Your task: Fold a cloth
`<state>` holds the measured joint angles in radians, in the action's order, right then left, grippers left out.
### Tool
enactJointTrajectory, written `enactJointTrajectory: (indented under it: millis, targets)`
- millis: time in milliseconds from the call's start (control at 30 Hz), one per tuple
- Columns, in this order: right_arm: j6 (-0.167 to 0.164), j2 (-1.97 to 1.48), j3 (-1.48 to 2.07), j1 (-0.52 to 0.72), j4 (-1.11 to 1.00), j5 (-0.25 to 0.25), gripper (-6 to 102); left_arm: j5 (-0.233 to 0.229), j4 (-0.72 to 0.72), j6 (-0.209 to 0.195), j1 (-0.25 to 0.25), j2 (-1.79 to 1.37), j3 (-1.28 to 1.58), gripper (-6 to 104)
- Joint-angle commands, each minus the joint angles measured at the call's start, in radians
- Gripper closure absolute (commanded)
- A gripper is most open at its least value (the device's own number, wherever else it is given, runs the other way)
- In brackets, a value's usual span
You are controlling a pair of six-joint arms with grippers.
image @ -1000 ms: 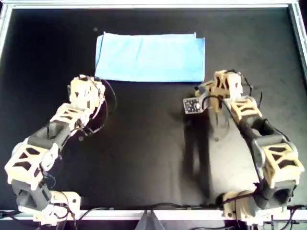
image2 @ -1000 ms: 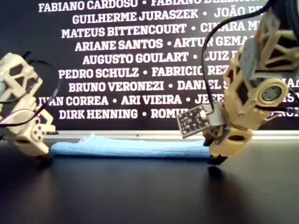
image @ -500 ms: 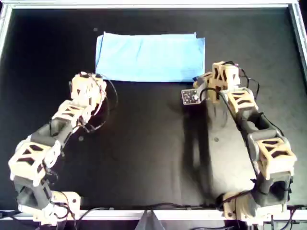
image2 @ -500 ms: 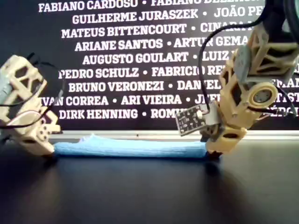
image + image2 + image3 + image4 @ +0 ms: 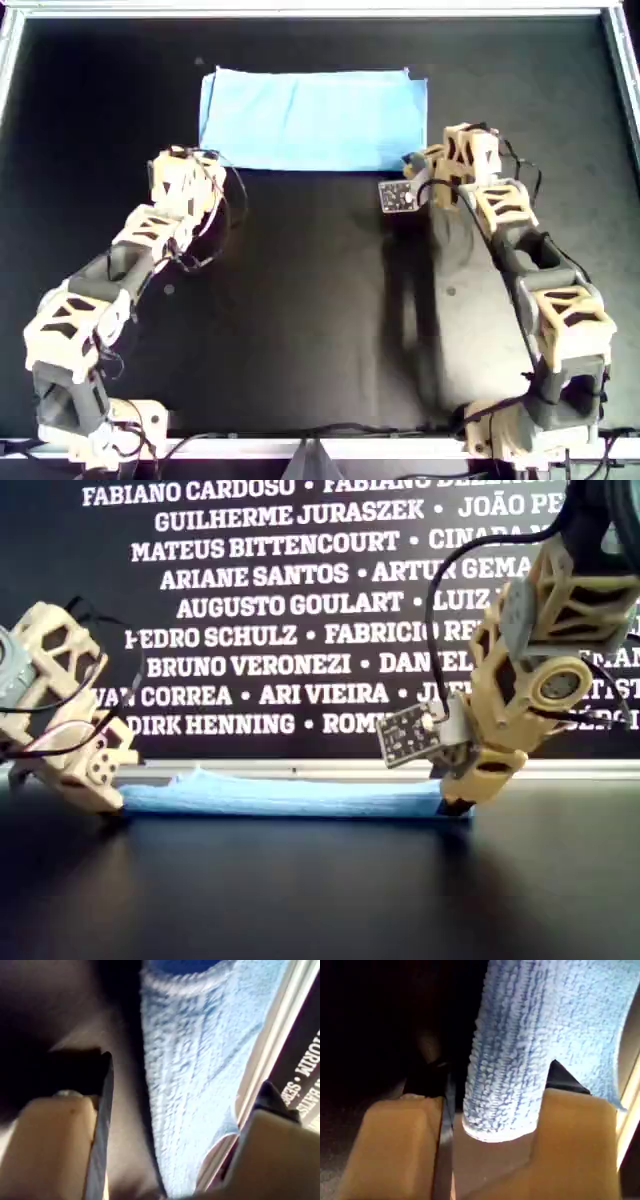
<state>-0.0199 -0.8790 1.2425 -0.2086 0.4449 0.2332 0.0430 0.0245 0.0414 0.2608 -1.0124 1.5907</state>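
The whole cloth (image 5: 312, 120) will slide along still doubled when I pull it toward me, because its layers lie flat together at the cloth's near edge.
The cloth (image 5: 313, 118) is a light blue rectangle, folded double, lying flat at the far middle of the black table. My left gripper (image 5: 193, 163) is low at the cloth's near corner on the overhead view's left. In the left wrist view it (image 5: 185, 1090) is open, with the cloth's edge (image 5: 190, 1070) between its fingers. My right gripper (image 5: 424, 165) sits at the near corner on the overhead view's right. It (image 5: 500, 1080) is open and straddles the cloth's thick folded corner (image 5: 505, 1075). In the exterior view the cloth (image 5: 290, 796) lies between both grippers.
A metal frame (image 5: 320, 10) runs around the black table (image 5: 300, 300). A small circuit board (image 5: 398, 196) juts from the right wrist. A banner with white names (image 5: 270, 600) stands behind the far edge.
Both grippers have moved in toward the cloth's near corners. The right one went further, reaching the corner. The cloth has not moved.
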Motion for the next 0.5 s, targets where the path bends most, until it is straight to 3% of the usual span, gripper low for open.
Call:
enactJointTrajectory:
  millis: [0,467]
  targets:
    - [0.002,-0.025,-0.072,0.006,0.012,-0.008,22,-0.006,0.003,0.003,0.017,0.023,-0.071,-2]
    - [0.002,0.046,-0.181,0.006,0.014,-0.008,22,-0.006,0.003,0.003,0.009,0.055,-0.143,-2]
